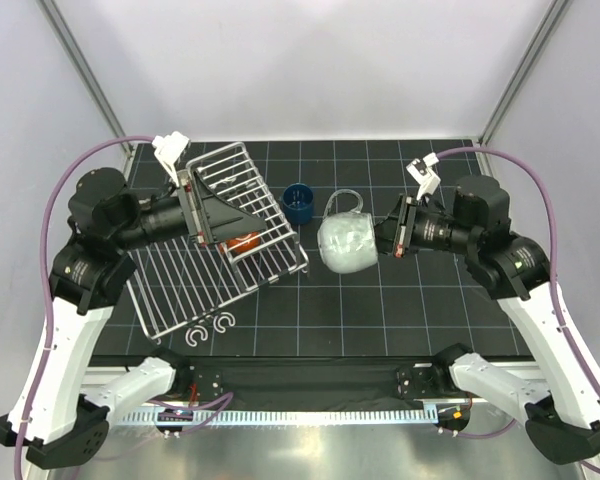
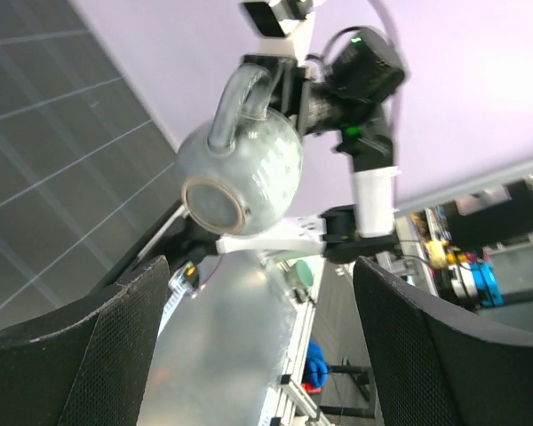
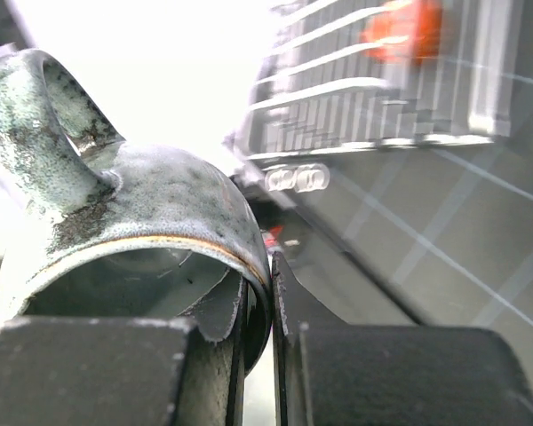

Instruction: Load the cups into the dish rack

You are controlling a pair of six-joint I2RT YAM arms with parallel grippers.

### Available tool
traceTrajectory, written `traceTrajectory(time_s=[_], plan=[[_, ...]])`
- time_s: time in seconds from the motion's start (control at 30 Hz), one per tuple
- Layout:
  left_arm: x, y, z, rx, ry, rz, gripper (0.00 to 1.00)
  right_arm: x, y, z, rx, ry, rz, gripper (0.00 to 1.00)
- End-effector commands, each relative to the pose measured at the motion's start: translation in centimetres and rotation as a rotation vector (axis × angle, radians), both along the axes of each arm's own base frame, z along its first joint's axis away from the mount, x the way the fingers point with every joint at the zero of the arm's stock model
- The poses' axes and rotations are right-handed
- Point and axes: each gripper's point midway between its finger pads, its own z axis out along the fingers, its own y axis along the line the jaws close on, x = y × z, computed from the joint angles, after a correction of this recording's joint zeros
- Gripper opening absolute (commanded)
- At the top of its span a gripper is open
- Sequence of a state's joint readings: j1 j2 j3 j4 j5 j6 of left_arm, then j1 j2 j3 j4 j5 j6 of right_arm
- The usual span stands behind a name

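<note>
Next, I take the cup's handle (image 1: 344, 192) with my left gripper before I load the cup, because my right gripper is holding the grey cup (image 1: 375, 240) by its rim, away from the rack's open wires.
My right gripper (image 1: 388, 240) is shut on the rim of the speckled light grey cup (image 1: 345, 242), held on its side above the table, right of the dish rack (image 1: 185, 292). In the right wrist view one finger is inside the cup (image 3: 133, 222) and one outside, the gripper (image 3: 265, 293) pinching the wall. My left gripper (image 1: 235, 225) hangs open over the rack with nothing between its fingers (image 2: 89, 355). It faces the grey cup (image 2: 244, 173). An orange-red cup (image 1: 245, 243) lies in the rack. A dark blue cup (image 1: 298, 203) stands on the mat beside the rack.
Two small white C-shaped hooks (image 1: 210, 328) lie on the black gridded mat just in front of the rack. The rack's raised basket (image 1: 230, 175) sits along its right side. The right wrist view shows the rack (image 3: 373, 98) ahead with the orange-red cup (image 3: 400, 31).
</note>
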State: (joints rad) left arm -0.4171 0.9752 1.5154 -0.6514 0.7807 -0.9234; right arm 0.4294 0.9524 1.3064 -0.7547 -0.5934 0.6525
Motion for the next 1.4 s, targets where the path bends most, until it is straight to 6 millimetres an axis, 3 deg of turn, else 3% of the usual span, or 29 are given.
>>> traceTrajectory(time_s=[0.0,0.1,0.27,0.4,0.57,0.97,1.2,1.37], plan=[[-2.2,-0.6,3.9,-0.146,-0.126,-0.118,0.82,-4.5,2.3,7.3,0.25,-0.154,0.25,0.04],[-2.6,-0.9,4.9,-0.197,-0.167,-0.122,0.84,-6.3,2.7,8.9,0.336,-0.164,0.297,0.04],[-2.0,-1.4,5.8,-0.232,-0.209,-0.106,0.92,-8.2,4.3,8.5,0.403,-0.1,0.347,0.04],[-1.6,-2.4,6.4,-0.246,-0.213,-0.118,0.91,-8.7,5.5,8.1,0.405,-0.088,0.352,0.04],[-1.6,-4.1,5.8,-0.238,-0.181,-0.136,0.83,-8.8,6.8,8.0,0.407,-0.081,0.366,0.04],[-1.2,-6.4,3.8,-0.148,-0.163,-0.111,0.77,-7.7,7.6,8.8,0.381,-0.101,0.336,0.04],[-1.3,-6.8,3.1,-0.116,-0.141,-0.118,0.67,-7.2,7.9,8.7,0.383,-0.098,0.322,0.04],[-1.2,-6.9,3.2,-0.113,-0.136,-0.118,0.67,-7.0,8.4,8.9,0.391,-0.097,0.328,0.04]])
